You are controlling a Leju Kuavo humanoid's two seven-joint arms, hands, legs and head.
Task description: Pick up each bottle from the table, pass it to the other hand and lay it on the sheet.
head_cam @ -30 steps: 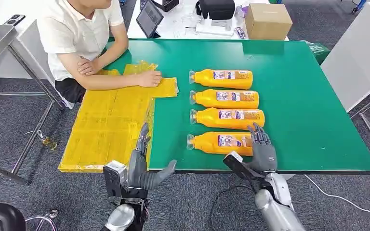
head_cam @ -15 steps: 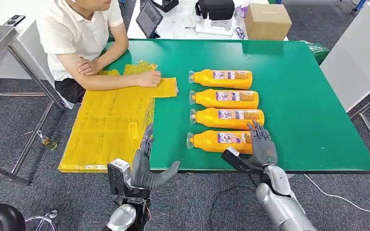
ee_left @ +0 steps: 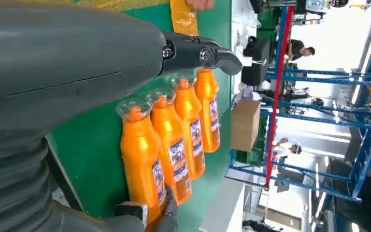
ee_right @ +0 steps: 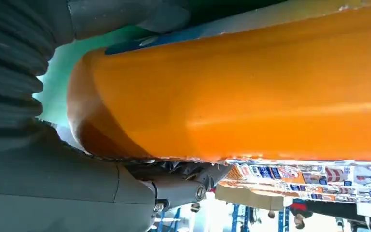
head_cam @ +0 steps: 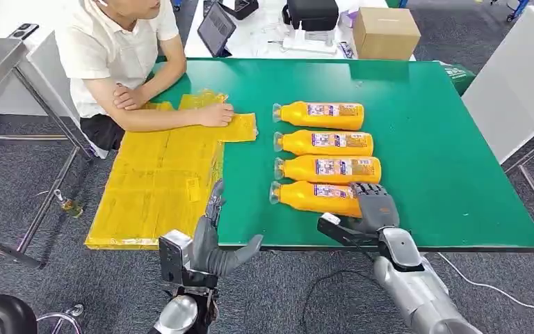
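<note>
The nearest orange bottle (head_cam: 311,197) has a small-print label (head_cam: 331,191) facing up, so the robot should expect a big front logo hidden underneath when it turns the bottle.
Four orange bottles lie side by side on the green table (head_cam: 431,139), caps pointing toward the yellow sheet (head_cam: 154,182). My right hand (head_cam: 374,209) grips the base end of the nearest bottle (head_cam: 311,197), fingers curled over it. The right wrist view shows that bottle (ee_right: 251,92) up close, with my thumb and fingers around it. The other three bottles (head_cam: 328,169) lie just beyond it. My left hand (head_cam: 210,242) hangs open at the table's front edge beside the sheet, fingers apart, holding nothing. The left wrist view looks along the row of bottles (ee_left: 142,164).
A person sits at the far left corner with a hand (head_cam: 215,114) resting on the sheet. Behind the green table stand a cardboard box (head_cam: 387,31), a tablet (head_cam: 215,26) and a black bag (head_cam: 313,12). A white table (head_cam: 521,76) stands at the right.
My right hand has closed its fingers down over the nearest bottle's base, and the bottle has shifted slightly toward its neighbour. My left hand has drifted a little to the right.
</note>
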